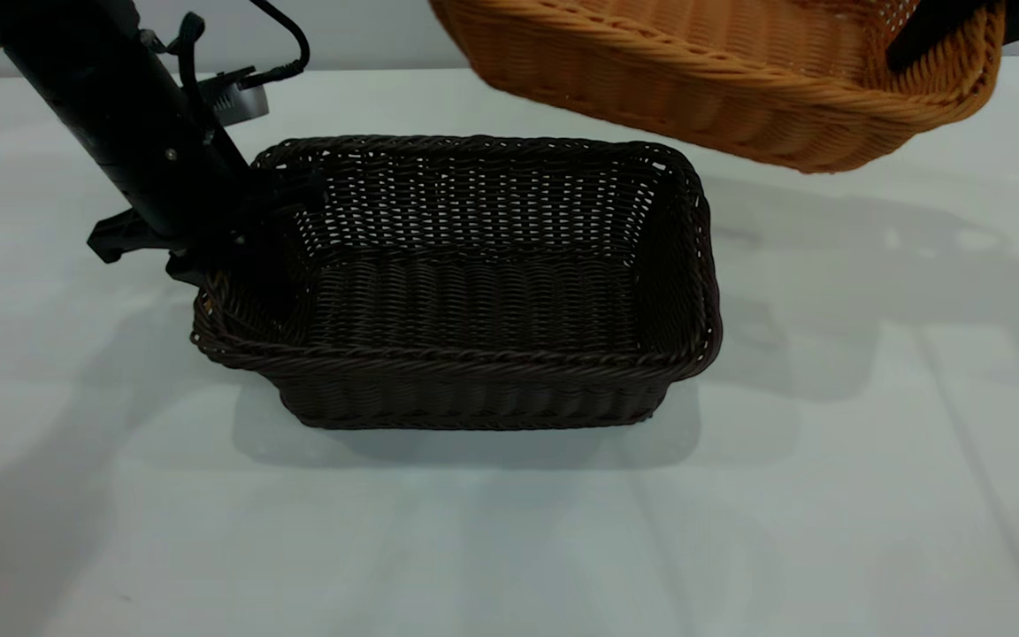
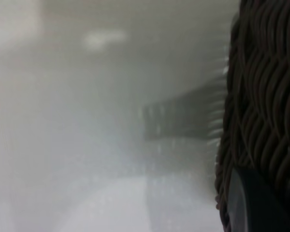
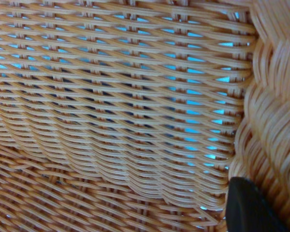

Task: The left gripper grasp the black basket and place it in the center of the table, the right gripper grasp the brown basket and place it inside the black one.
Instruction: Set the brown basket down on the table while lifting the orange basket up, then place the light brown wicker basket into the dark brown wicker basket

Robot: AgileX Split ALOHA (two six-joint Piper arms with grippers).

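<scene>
The black basket's end rim [image 1: 213,310] sits between my left gripper's fingers, so next I open that gripper and back it clear before the brown basket comes down inside [image 1: 474,303].
The black basket [image 1: 474,292] stands on the table [image 1: 509,531] near its middle. My left gripper [image 1: 253,243] sits at the basket's left rim, shut on the braided rim; one finger [image 2: 256,203] lies against the dark weave [image 2: 266,96] in the left wrist view. The brown basket [image 1: 722,80] hangs tilted in the air at the back right, above and behind the black basket's right end. My right gripper [image 1: 934,40] is shut on its right rim; one fingertip [image 3: 251,205] presses the orange braided rim [image 3: 275,96] in the right wrist view.
The white table extends wide on all sides of the black basket, with shadows of the arms and the lifted basket on it. A pale wall runs along the back edge.
</scene>
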